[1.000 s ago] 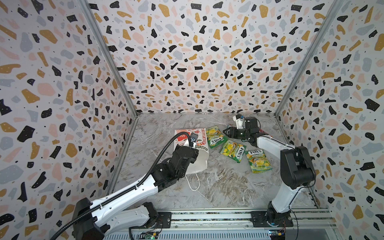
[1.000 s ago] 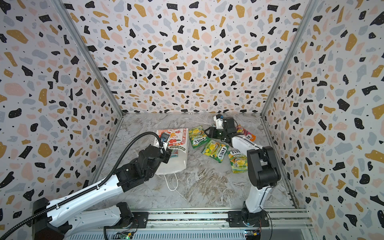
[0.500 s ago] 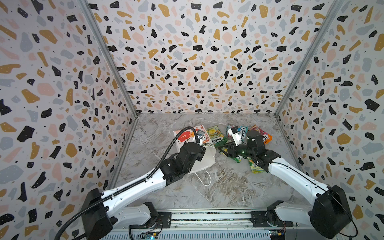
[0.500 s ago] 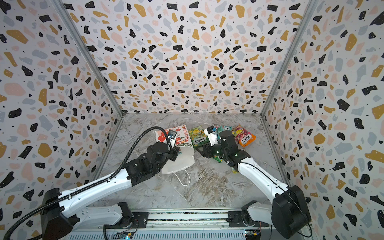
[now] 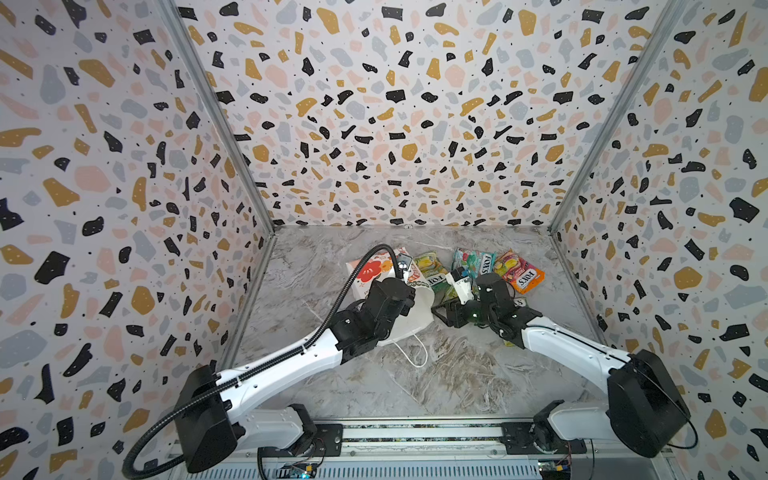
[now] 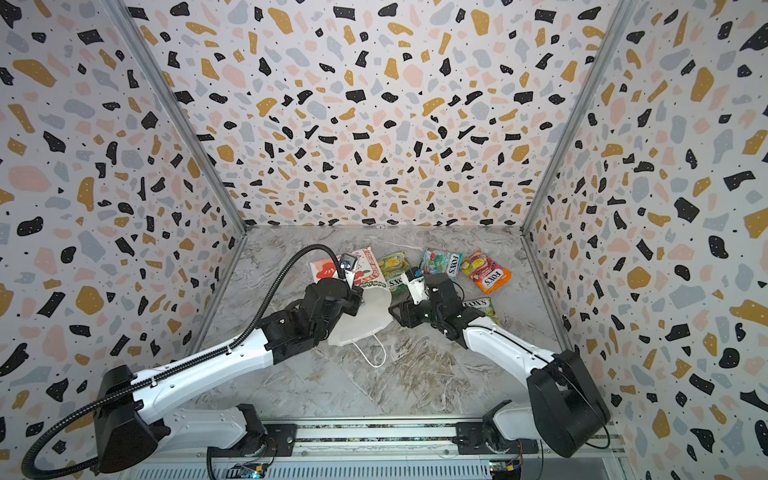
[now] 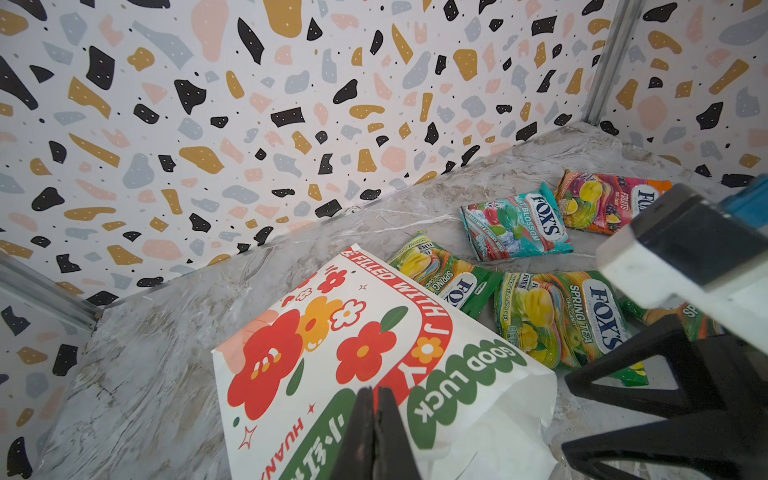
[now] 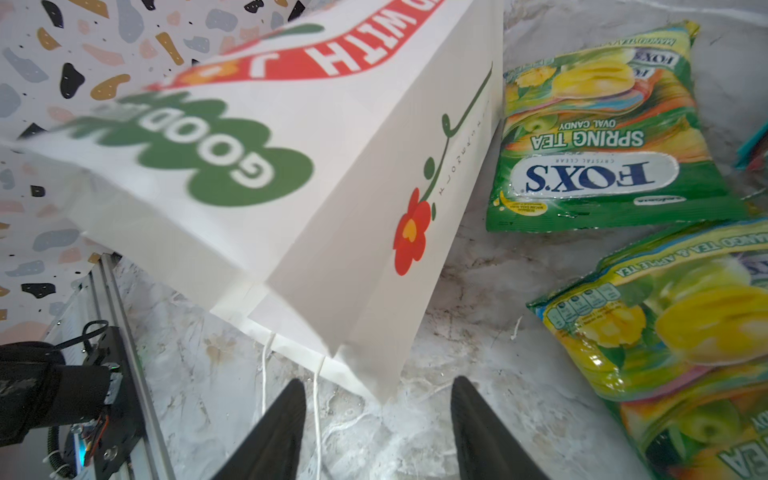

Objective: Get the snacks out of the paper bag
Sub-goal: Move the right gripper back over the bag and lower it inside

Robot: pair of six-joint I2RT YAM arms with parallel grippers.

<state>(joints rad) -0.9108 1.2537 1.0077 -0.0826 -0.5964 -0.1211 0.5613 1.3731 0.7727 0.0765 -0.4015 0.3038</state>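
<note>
My right gripper is pointing past the bag's low corner, along the bag's side. It should swing around to the bag's opening and reach inside.
The paper bag lies with its base toward the back wall and its mouth end lifted off the marble floor. My left gripper is shut on the bag's upper wall near the mouth. My right gripper is open just in front of the bag's low corner, with nothing between its jaws and one cord handle lying beyond them. Several snacks lie on the floor right of the bag: two green-yellow packets, a teal-red one and an orange-pink one. The bag's inside is hidden.
Speckled walls close the cell on the left, back and right. A metal rail carrying both arm bases runs along the front. A white cord handle trails on the floor in front of the bag. Another green packet lies partly under my right arm.
My right arm has swung from the packets at the back right across to the bag's mouth. My left gripper has moved the mouth end of the bag to the right.
</note>
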